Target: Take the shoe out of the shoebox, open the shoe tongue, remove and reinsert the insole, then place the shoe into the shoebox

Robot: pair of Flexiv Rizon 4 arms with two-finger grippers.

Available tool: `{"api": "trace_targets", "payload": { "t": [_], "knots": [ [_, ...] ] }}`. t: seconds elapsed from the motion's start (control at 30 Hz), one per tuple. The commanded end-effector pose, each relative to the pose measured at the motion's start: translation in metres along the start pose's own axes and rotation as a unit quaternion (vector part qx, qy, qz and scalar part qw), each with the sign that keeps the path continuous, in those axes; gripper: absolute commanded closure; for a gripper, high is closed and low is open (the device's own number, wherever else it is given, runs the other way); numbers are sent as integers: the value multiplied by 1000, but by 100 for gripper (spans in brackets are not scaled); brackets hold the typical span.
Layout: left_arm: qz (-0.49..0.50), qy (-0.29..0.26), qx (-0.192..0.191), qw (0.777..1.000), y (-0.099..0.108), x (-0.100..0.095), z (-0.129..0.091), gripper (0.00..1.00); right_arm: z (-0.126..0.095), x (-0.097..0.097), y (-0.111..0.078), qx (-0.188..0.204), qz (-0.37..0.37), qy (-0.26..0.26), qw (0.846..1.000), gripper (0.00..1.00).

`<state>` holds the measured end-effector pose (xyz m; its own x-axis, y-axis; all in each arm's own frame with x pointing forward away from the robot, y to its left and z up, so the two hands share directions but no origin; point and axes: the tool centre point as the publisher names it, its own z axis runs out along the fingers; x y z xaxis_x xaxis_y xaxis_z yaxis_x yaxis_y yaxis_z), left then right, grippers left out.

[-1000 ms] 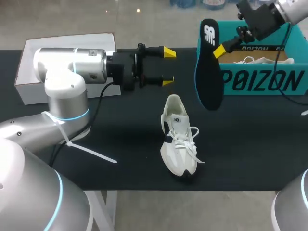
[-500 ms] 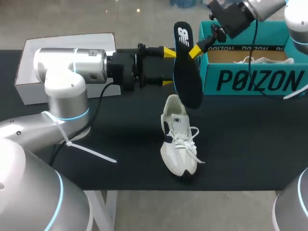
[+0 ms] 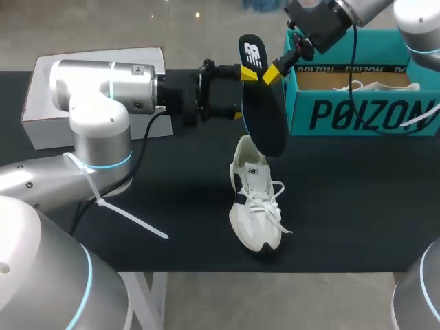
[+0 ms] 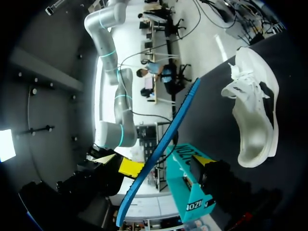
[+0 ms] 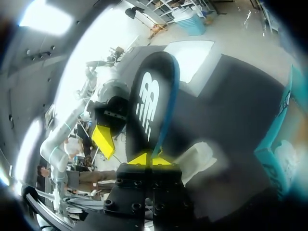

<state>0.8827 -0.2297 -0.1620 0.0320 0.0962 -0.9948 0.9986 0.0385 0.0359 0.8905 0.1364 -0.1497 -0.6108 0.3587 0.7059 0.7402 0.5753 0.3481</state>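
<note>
The black insole [image 3: 265, 113] will show a blue bottom side when the robot flips it, because blue shows [image 4: 158, 150] along the insole's edge behind the dark top side.
A white lace-up shoe [image 3: 256, 199] lies on the black table, heel toward the back. Above its heel hangs a dark insole [image 3: 261, 106] with a blue rim. My right gripper [image 3: 273, 73] is shut on the insole's upper edge; in the right wrist view the yellow tips [image 5: 151, 159] pinch the insole [image 5: 150, 103]. My left gripper [image 3: 242, 93] stands open and level, and the insole [image 4: 163, 144] hangs edge-on between its fingers [image 4: 130, 167] without being clamped. The shoe [image 4: 252, 115] lies beyond it. The teal shoebox [image 3: 364, 113] stands at the back right.
A second white shoe [image 3: 378, 86] rests inside the teal shoebox. A white open box [image 3: 38, 103] sits at the back left, partly behind my left arm. A white cable tie [image 3: 130, 216] hangs from that arm over the table's left part.
My right arm has carried the insole leftward from in front of the shoebox to between my left gripper's fingers. The left arm rose slightly; the shoe stayed put.
</note>
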Motion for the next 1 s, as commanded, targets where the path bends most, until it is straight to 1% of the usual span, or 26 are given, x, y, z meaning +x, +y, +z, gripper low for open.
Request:
{"api": "trace_targets", "payload": {
  "t": [0.03,0.07,0.1,0.13,0.17,0.43,0.67,0.7,0.83,1.0],
  "knots": [
    [3,7,-1,1000,5,0,8,0,1,1,5,7,-1,-1,1000,100],
    [6,8,-6,1000,5,0,9,9,1,1,5,7,-1,-1,1000,100],
    [8,11,-12,1000,6,1,10,56,1,1,5,7,-2,-1,1000,100],
    [11,14,-14,1000,6,1,11,76,0,1,5,6,-2,-1,1000,100],
    [12,15,-14,1000,6,2,12,100,-1,2,4,6,-2,0,1000,100],
    [10,10,-7,1000,4,5,15,100,-3,-2,2,0,3,5,1000,100],
    [13,-4,-1,1000,2,1,14,100,1,-3,0,-2,9,14,1000,100],
    [13,-12,6,1000,2,0,14,100,2,-3,0,-2,9,14,1000,100],
    [11,-25,13,1000,2,0,12,100,6,-2,-1,0,8,14,1000,100],
    [11,-23,13,1000,1,1,10,100,8,-2,-1,1,15,6,1000,100]
  ]
}}
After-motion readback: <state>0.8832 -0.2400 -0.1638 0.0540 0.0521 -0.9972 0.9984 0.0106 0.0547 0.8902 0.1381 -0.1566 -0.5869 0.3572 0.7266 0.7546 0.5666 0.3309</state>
